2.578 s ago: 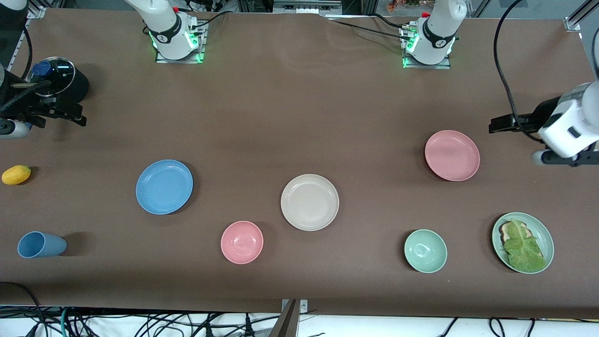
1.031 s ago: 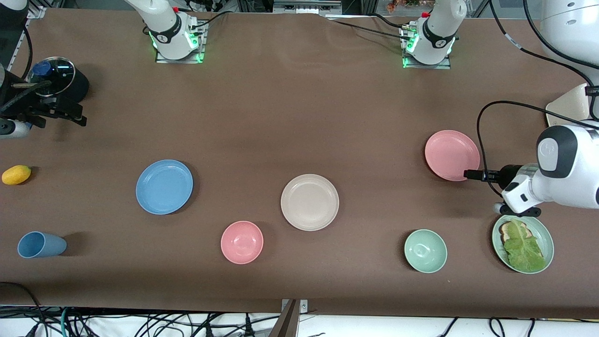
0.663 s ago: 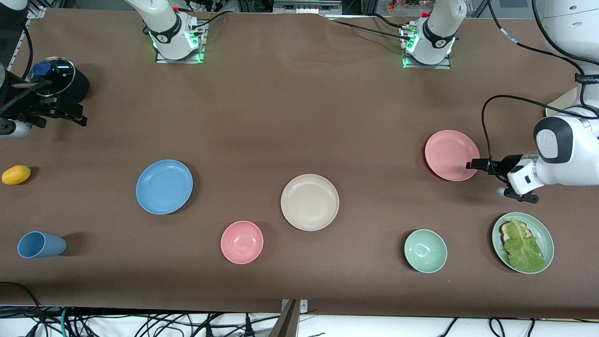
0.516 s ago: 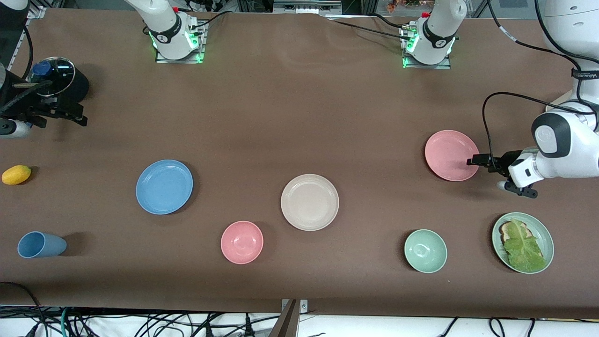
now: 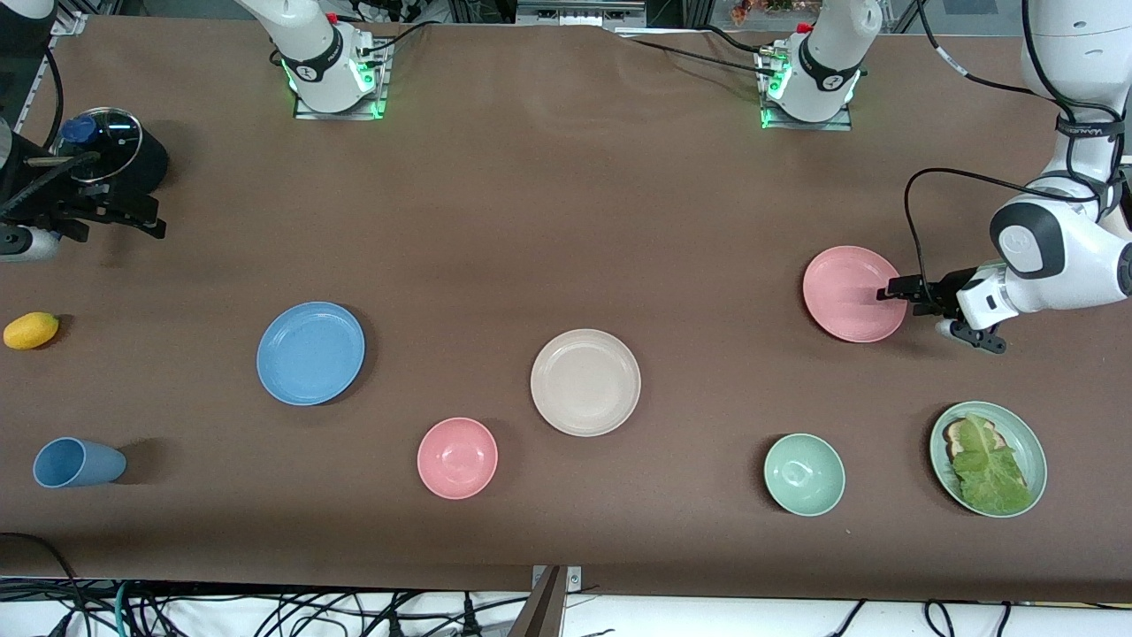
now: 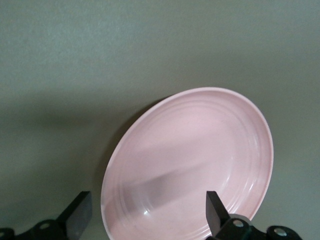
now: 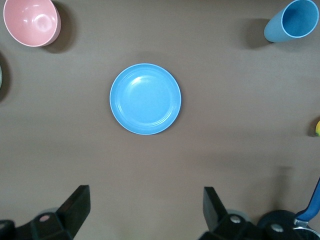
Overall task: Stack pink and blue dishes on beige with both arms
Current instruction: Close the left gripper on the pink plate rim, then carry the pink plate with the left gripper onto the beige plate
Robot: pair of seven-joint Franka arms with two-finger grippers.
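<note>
I expect the pink plate [image 5: 852, 294] to cover all but a thin beige rim when I stack it on the beige plate [image 5: 585, 382], which looks only just wider.
The pink plate [image 5: 854, 294] lies toward the left arm's end of the table. My left gripper [image 5: 895, 291] hangs open low at that plate's rim, on the side toward the table's end. In the left wrist view the pink plate [image 6: 195, 160] fills the space ahead of the left gripper [image 6: 146, 210], nothing held. The beige plate [image 5: 585, 382] sits mid-table. The blue plate [image 5: 310, 353] lies toward the right arm's end. My right gripper [image 5: 146, 219] waits open beside the black pot. The right wrist view shows the blue plate [image 7: 145, 99] well ahead of the right gripper [image 7: 145, 200].
A pink bowl [image 5: 457, 457] and a mint bowl [image 5: 804, 474] sit nearer the front camera than the beige plate. A green plate [image 5: 1026, 438] holds toast and lettuce. A blue cup [image 5: 78, 463], a lemon [image 5: 31, 330] and a lidded black pot [image 5: 110, 159] stand at the right arm's end.
My left arm has swung in from the table's end; its open gripper came down to the pink plate's rim. The right arm and all dishes stayed still.
</note>
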